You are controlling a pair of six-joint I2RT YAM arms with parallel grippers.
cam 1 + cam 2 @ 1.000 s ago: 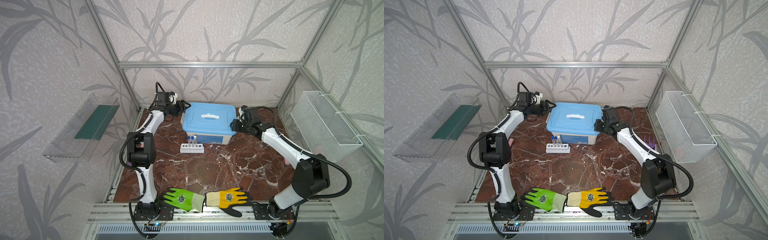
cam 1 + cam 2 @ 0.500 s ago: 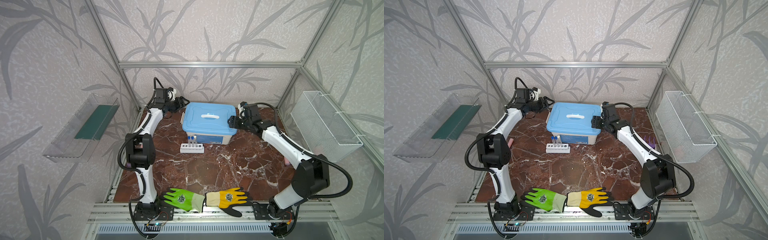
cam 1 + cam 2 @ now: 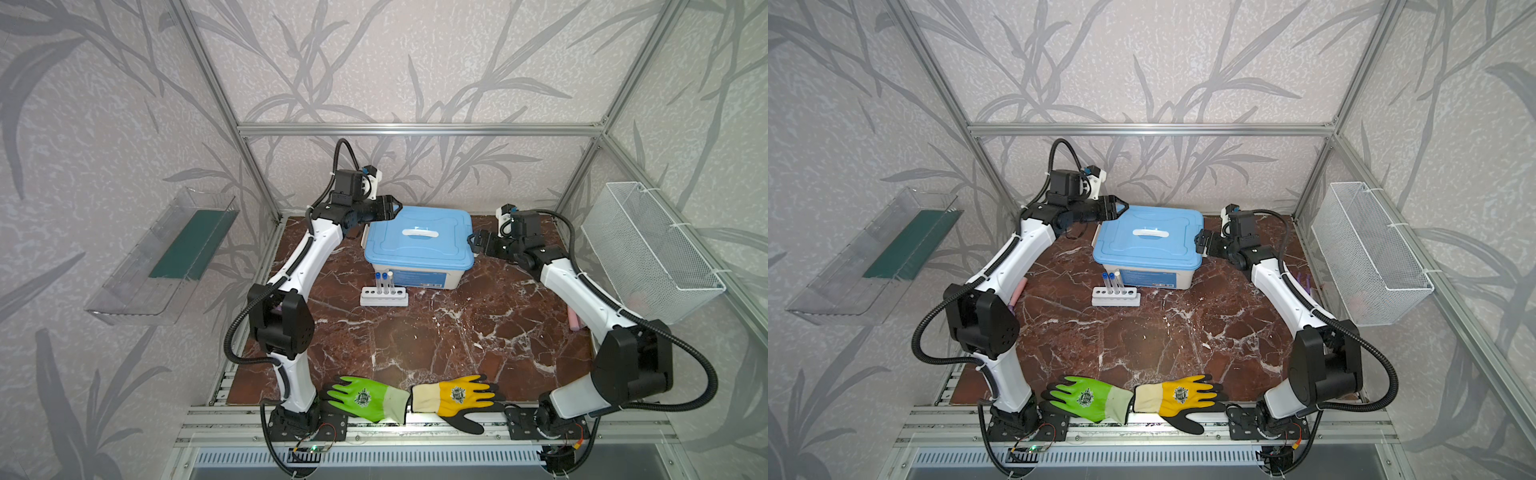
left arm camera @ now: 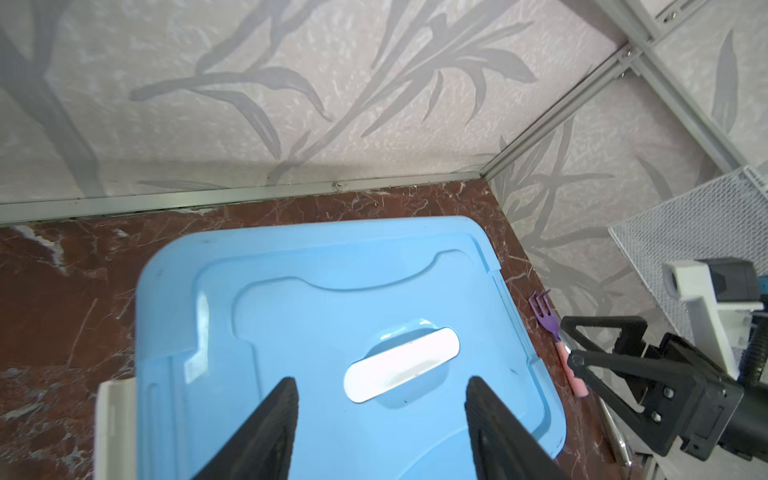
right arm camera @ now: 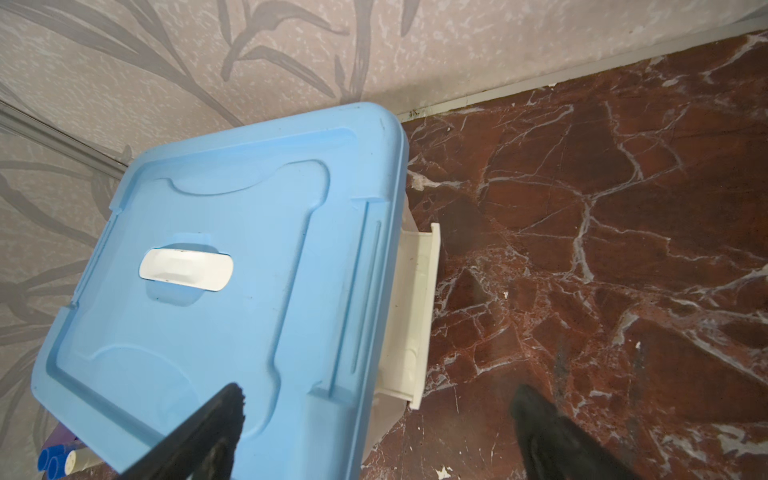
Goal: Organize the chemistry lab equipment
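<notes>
The white side latch (image 5: pixel 414 316) stands off the blue lid's edge, so my left gripper should steady the lid (image 3: pixel 424 239) near its handle while my right gripper closes the latch.
A white box with a blue lid (image 3: pixel 419 239) (image 3: pixel 1148 237) stands at the back middle of the marble table. In front of it a white rack (image 3: pixel 384 297) (image 3: pixel 1116 298) holds capped test tubes (image 3: pixel 384 282). My left gripper (image 3: pixel 395 205) (image 4: pixel 382 384) hovers open over the lid's left rear corner, holding nothing. My right gripper (image 3: pixel 473 241) (image 5: pixel 379 392) stands wide open at the box's right side. One finger is over the lid edge and the other over the table, astride the white side latch (image 5: pixel 415 316).
A green glove (image 3: pixel 363 397) and a yellow glove (image 3: pixel 455 395) lie at the front edge. A wire basket (image 3: pixel 648 249) hangs on the right wall and a clear shelf (image 3: pixel 166 253) on the left. A purple garden fork (image 4: pixel 548 320) lies right of the box.
My right gripper's jaws have spread much wider beside the box. My left gripper has risen and swung a little toward the lid's corner.
</notes>
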